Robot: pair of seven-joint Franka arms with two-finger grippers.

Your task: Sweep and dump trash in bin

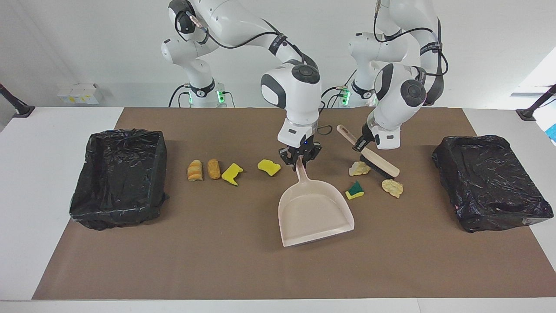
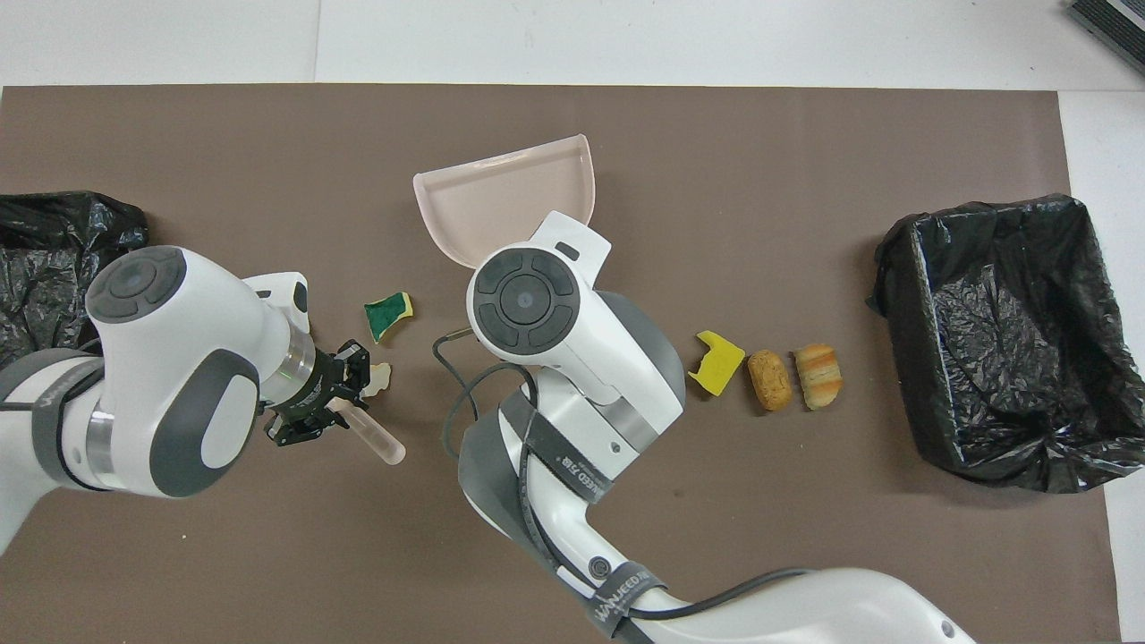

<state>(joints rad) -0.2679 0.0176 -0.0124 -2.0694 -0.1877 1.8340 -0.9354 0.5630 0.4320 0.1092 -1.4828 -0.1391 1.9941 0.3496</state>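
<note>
The dustpan's opening (image 1: 319, 236) faces past the scraps, so the robot's right gripper should turn it toward them while the left gripper moves the brush back to their far side (image 1: 410, 194).
My right gripper (image 1: 300, 160) is shut on the handle of the beige dustpan (image 1: 315, 208), which is held above the mat with its mouth facing away from the robots; in the overhead view the dustpan (image 2: 505, 201) shows past that arm's wrist. My left gripper (image 1: 360, 144) is shut on the beige brush (image 1: 382, 165); its black bristles are held above a pale scrap (image 1: 359, 168). A green-and-yellow sponge bit (image 1: 355, 190) and a pale yellow chunk (image 1: 392, 188) lie beside it. Toward the right arm's end lie a yellow sponge bit (image 1: 269, 167), another (image 1: 232, 174) and two bread chunks (image 1: 204, 169).
A black bag-lined bin (image 1: 119, 178) stands at the right arm's end of the brown mat, another (image 1: 491, 182) at the left arm's end. A loop of the right arm's own cable hangs above the mat near the right gripper.
</note>
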